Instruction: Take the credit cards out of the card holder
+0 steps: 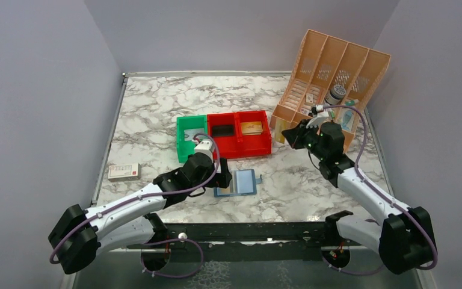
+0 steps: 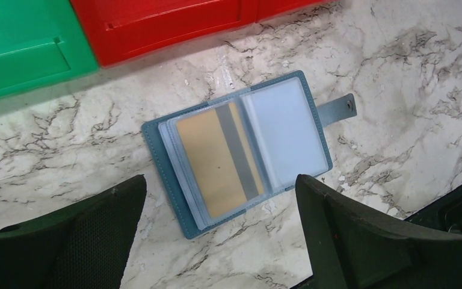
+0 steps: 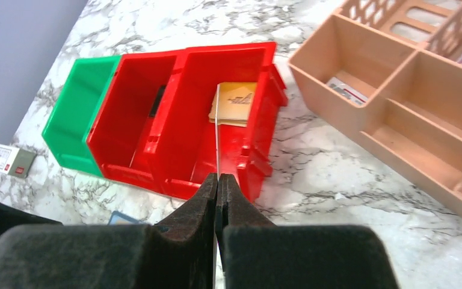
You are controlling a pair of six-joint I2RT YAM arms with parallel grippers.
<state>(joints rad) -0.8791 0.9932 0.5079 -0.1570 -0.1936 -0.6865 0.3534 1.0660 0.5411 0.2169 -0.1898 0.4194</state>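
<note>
The pale card (image 1: pixel 281 131) in the robot's right gripper is out past the red bin's edge, so the robot should swing it back and lay it on the tan card inside (image 1: pixel 251 127).
The blue card holder (image 2: pixel 162 150) lies open on the marble just in front of the bins, also seen in the top view as the card holder (image 1: pixel 240 182). A tan-gold credit card (image 2: pixel 213 162) with a grey stripe sits in its left clear sleeve. The right sleeve looks pale. My left gripper (image 2: pixel 219 186) hovers open over the holder's near edge, touching nothing. My right gripper (image 3: pixel 218 177) is shut on a thin pale card seen edge-on, raised near the right red bin (image 3: pixel 240 150). A tan card (image 3: pixel 234 102) lies inside that bin.
A green bin (image 1: pixel 189 135) and two red bins (image 1: pixel 240 141) stand in a row behind the holder. A tilted orange divided organizer (image 1: pixel 337 78) fills the back right. A white-and-red flat box (image 1: pixel 123 171) lies at the left.
</note>
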